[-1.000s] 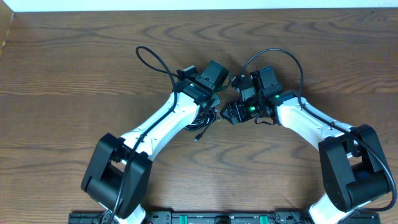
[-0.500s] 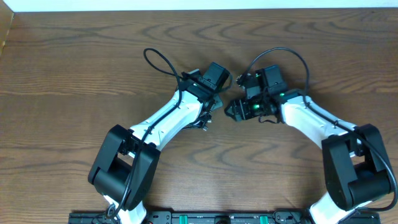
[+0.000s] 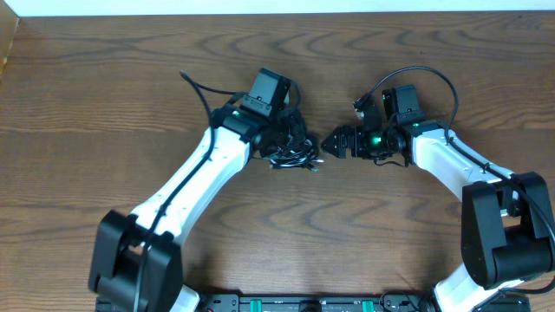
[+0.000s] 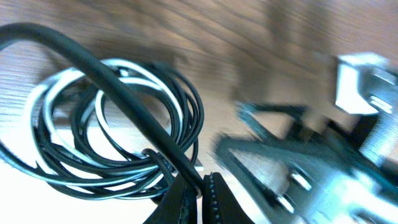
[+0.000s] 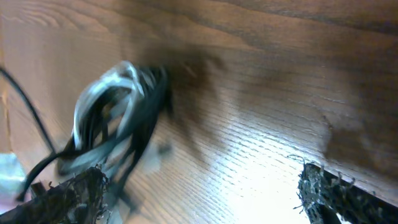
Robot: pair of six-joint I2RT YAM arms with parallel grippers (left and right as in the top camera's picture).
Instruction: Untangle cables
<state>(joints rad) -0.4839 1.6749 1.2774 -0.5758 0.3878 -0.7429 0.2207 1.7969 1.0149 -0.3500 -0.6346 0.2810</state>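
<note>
The bundle (image 3: 297, 156) is hanging outside the open fingers of my right gripper, so next I move my right gripper back and bring the bundle into it (image 5: 202, 190) with my left gripper.
The cables (image 3: 297, 157) are a tangled bundle of thin black cords, some shining white in the light, hanging above the wooden table between the two arms. My left gripper (image 3: 288, 144) is over the bundle. In the left wrist view that gripper (image 4: 200, 194) is shut on a black cord, and the looped black cables, with white glare on them (image 4: 118, 124), hang to its left. My right gripper (image 3: 331, 143) stands open just right of the bundle, apart from it. In the right wrist view its fingertips (image 5: 69, 191) are spread wide with bare table between them, and the cables (image 5: 118, 115) show blurred at upper left.
Thicker black cords (image 3: 198, 87) run from each arm: one arcs over the left arm, another (image 3: 436, 76) over the right arm. The table's far edge (image 3: 277, 12) meets a white wall. Both wrists stand close together mid-table.
The right gripper has opened wide and pulled away to the right. The left gripper has closed on the cables, and its arm has risen, lifting the bundle with it.
</note>
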